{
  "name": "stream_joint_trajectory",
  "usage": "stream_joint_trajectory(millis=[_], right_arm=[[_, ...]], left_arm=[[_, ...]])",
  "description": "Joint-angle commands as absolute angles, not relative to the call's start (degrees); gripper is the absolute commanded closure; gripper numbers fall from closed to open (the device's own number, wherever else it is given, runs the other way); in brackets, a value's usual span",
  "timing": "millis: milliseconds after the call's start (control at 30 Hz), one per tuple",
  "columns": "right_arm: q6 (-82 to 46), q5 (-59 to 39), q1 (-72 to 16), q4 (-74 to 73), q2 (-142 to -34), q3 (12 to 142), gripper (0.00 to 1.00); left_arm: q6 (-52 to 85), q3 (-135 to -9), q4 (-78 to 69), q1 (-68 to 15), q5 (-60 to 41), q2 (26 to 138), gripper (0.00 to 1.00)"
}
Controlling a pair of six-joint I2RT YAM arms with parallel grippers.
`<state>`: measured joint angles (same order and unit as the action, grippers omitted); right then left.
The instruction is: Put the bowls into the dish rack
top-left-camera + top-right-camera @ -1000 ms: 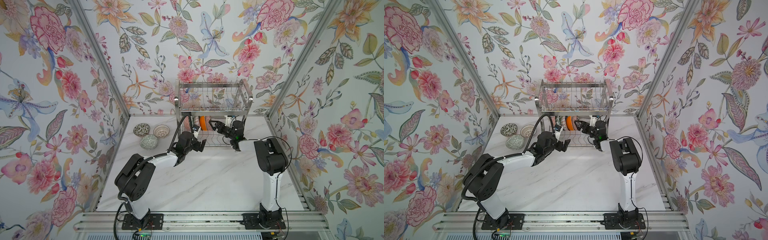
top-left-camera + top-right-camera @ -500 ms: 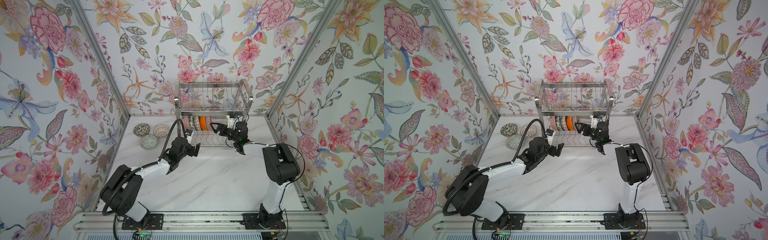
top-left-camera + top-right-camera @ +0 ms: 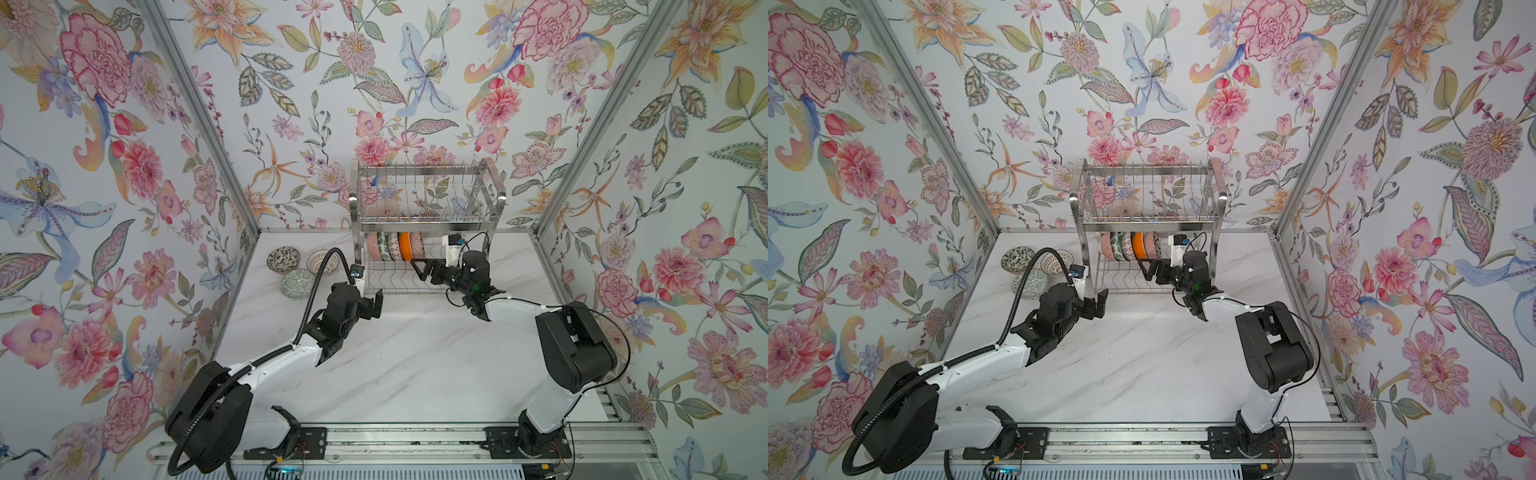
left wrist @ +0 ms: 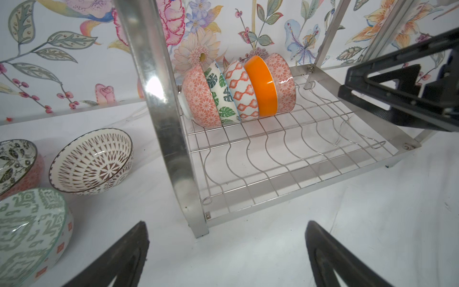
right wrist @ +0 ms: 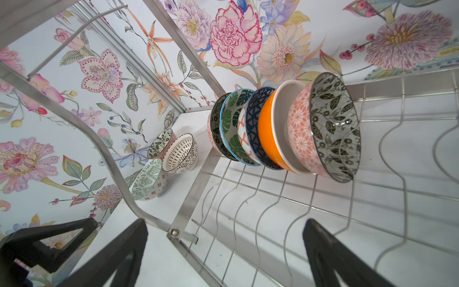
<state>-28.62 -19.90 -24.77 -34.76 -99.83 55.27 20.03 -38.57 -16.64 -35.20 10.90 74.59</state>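
The pale green bowl's rim [image 3: 310, 290] on the side toward the rack is clear of the other bowls, so my open left gripper keeps moving there until its fingers are on both sides of it.
The steel dish rack [image 3: 419, 168] [image 3: 1146, 166] stands at the back wall. Several bowls [image 3: 395, 247] [image 3: 1129, 246] [image 4: 238, 94] [image 5: 285, 126] stand on edge in a tight row on its lower tier. On the table left of the rack sit a black-leaf bowl [image 3: 283, 258] [image 4: 15, 159], a brown-patterned bowl [image 3: 322, 262] [image 4: 92, 161] and a pale green bowl [image 3: 296, 284] [image 4: 29, 231]. My left gripper [image 3: 374, 303] [image 4: 226, 225] hovers open and empty by the rack's left front foot. My right gripper [image 3: 419, 268] [image 5: 224, 222] is open and empty over the lower tier, just in front of the row.
The rack's curved left side frame [image 4: 169, 124] stands between my left gripper and the lower tier's wavy wires [image 4: 285, 154]. Floral walls close in the left, back and right. The white marble table [image 3: 415, 365] stretches toward the front rail.
My left gripper has drawn back from the rack toward the front left. My right gripper has backed a little away from the row of bowls. Both stayed open.
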Motion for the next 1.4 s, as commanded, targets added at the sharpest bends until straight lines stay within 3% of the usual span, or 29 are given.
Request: stream_joint_trajectory(millis=[0, 133, 500, 900, 1367], right_arm=[[-24.7, -16.5, -26.8, -29.5, -96.8, 53.4, 0.01], [-22.3, -14.2, -29.6, -24.8, -93.7, 52.2, 0.01], [-14.9, -4.2, -36.7, -10.0, -85.6, 55.2, 0.01], [-9.5, 0.2, -48.0, -2.4, -89.8, 65.0, 0.01], [-5.8, 4.1, -53.7, -0.3, -96.0, 72.3, 0.01]], left_arm=[[23.0, -36.6, -11.4, -34.1, 15.8, 71.8, 0.01], [27.6, -36.1, -5.7, -31.9, 17.4, 68.3, 0.01], [31.5, -41.7, 12.3, -18.2, 8.6, 63.7, 0.01], [29.0, -54.3, 19.1, -9.5, 6.3, 77.1, 0.01], [25.7, -64.5, 18.1, -4.0, 2.4, 93.8, 0.04]])
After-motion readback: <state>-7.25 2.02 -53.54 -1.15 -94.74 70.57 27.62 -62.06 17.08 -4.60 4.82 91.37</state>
